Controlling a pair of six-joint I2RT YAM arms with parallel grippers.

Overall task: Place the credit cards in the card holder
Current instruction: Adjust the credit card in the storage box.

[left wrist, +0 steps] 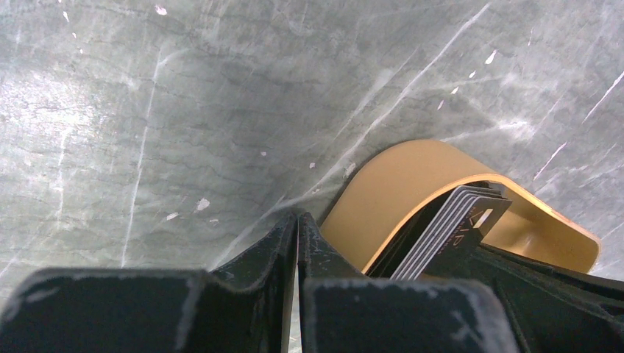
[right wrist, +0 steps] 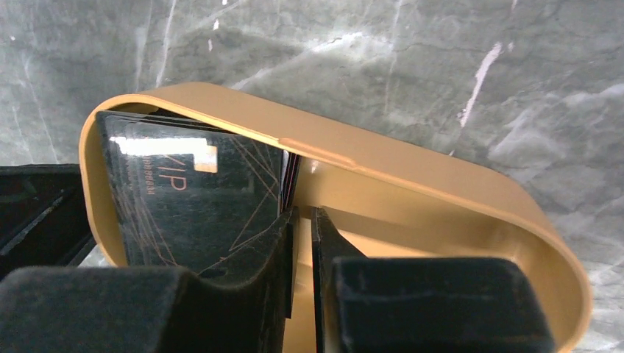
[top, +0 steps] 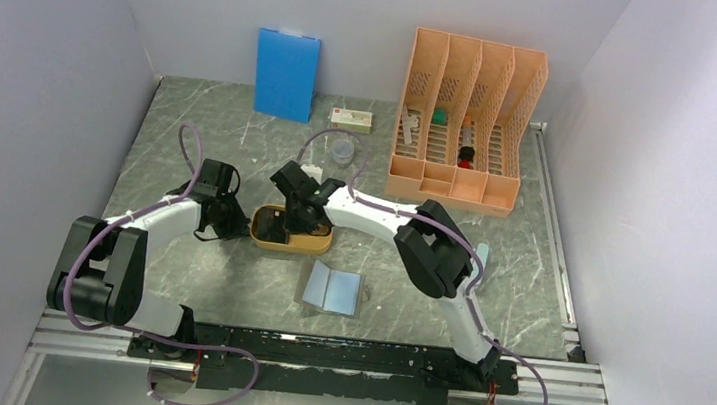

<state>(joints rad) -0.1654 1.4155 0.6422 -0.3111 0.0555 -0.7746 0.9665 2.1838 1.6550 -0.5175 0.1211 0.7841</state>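
The credit cards are in a tight stack (right wrist: 191, 187) at the end of the tray near my left gripper, so I should use my right gripper to spread them over the tray's empty bottom (right wrist: 434, 237).
Several black credit cards (right wrist: 191, 198) lie face up as a stack at the left end of a shallow orange oval tray (right wrist: 412, 165); they also show in the left wrist view (left wrist: 460, 220). My right gripper (right wrist: 303, 213) is inside the tray, just right of the stack, its jaws closed to a narrow slit with nothing seen between them. My left gripper (left wrist: 298, 219) is shut and empty, low over the table just outside the tray's left wall (left wrist: 397, 191). The card holder (top: 333, 288) lies open, pale blue side up, in front of the tray.
A tall orange file rack (top: 463, 123) stands at the back right. A blue upright board (top: 285, 74) leans on the back wall, with a small white box (top: 352, 117) and a clear cup (top: 342, 149) beside it. Walls close the table on three sides.
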